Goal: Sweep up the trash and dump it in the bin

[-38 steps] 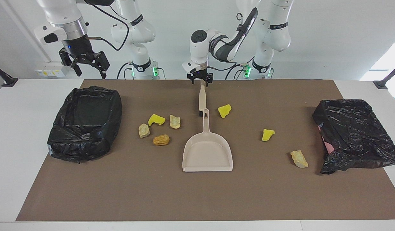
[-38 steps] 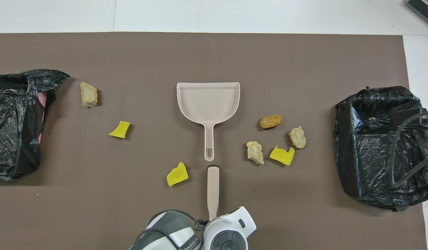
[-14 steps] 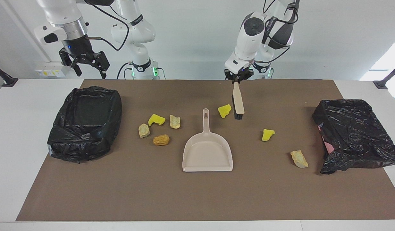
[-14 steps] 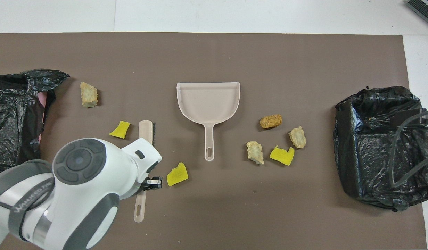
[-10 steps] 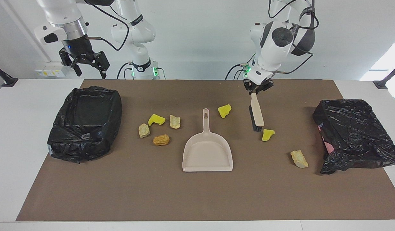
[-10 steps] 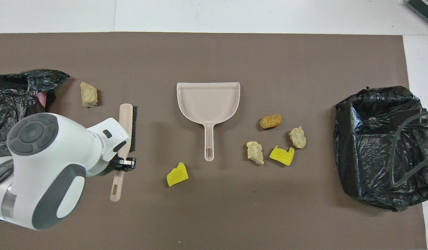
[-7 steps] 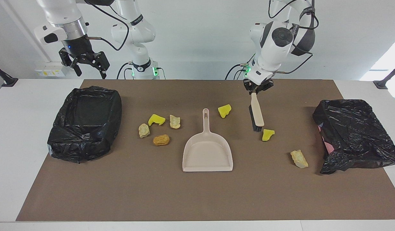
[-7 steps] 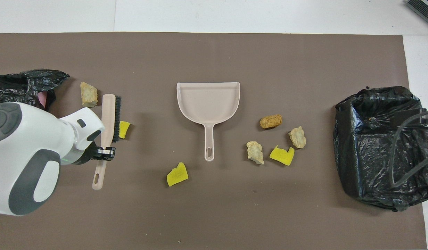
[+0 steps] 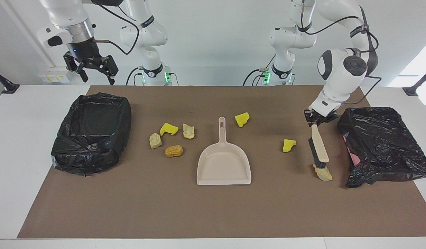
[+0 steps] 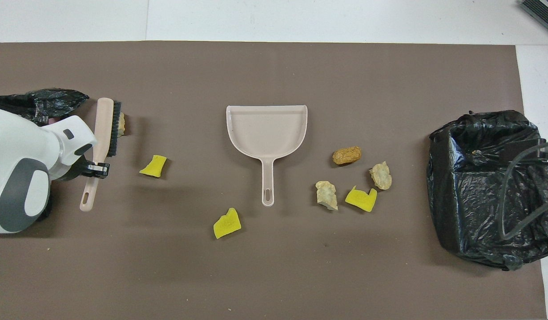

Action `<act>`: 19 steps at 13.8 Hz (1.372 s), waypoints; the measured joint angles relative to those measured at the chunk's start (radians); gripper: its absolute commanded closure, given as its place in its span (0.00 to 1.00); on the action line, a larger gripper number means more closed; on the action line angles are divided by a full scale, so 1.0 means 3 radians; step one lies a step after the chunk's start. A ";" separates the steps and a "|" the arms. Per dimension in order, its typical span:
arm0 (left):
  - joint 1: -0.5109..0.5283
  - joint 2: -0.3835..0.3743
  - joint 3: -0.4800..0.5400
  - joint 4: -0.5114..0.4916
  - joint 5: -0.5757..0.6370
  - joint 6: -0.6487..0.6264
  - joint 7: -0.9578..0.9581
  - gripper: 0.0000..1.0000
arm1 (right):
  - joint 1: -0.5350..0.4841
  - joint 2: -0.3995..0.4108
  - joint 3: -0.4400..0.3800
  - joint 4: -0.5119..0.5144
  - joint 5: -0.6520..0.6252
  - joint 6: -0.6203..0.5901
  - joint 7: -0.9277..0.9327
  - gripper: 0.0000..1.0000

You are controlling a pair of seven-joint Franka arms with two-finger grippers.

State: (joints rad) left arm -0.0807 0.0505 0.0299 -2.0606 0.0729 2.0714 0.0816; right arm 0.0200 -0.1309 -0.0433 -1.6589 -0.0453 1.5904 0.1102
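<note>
The bristles are still above the pale beige chunk [image 9: 323, 173], so my left gripper should next bring them down on the bag's side of it, then sweep that chunk over toward the yellow chunk [image 10: 227, 223] near the dustpan's handle.
My left gripper [image 9: 316, 119] is shut on the handle of the beige brush [image 9: 318, 147] with black bristles. Its head hangs tilted down above a pale beige trash chunk [image 9: 323, 174] beside the crumpled black bag. From overhead the brush [image 10: 106, 126] hides most of that chunk [image 10: 122, 124]. A yellow chunk [image 9: 288, 145] lies between the brush and the beige dustpan [image 9: 224, 162]. Another yellow chunk [image 9: 242, 119] lies by the dustpan's handle. Several more chunks [image 9: 174, 150] cluster toward the right arm's end. My right gripper [image 9: 97, 77] waits open, raised above the lined bin [image 9: 92, 133].
A crumpled black bag [image 9: 382, 145] lies at the left arm's end of the brown mat [image 9: 213, 214]. The bin lined with a black bag [image 10: 487, 186] stands at the right arm's end. The dustpan [image 10: 267, 133] lies flat mid-table, handle toward the robots.
My left arm has carried the brush from the mat's middle toward its own end, past both yellow chunks, to above the beige chunk by the black bag. The right arm has not moved.
</note>
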 measured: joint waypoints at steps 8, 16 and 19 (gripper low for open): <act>0.0344 0.0887 -0.0008 0.0666 0.0228 0.0362 0.0594 1.00 | 0.0000 0.0000 0.0000 0.0000 0.0000 0.0000 0.0000 0.00; 0.0331 0.0818 -0.0042 0.0648 0.0228 -0.0282 0.1803 1.00 | 0.0023 -0.0011 0.0207 -0.0004 0.0006 -0.0026 -0.0004 0.00; 0.0273 0.0698 -0.0089 0.0550 0.0227 -0.0697 0.1806 1.00 | 0.0203 0.0098 0.0423 -0.0051 0.0056 0.0078 0.0205 0.00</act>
State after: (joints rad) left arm 0.0010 0.2598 0.0033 -1.8956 0.1411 1.8624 0.6233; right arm 0.0810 -0.1014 0.0836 -1.6740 -0.0283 1.6139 0.1716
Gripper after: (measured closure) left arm 0.740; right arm 0.000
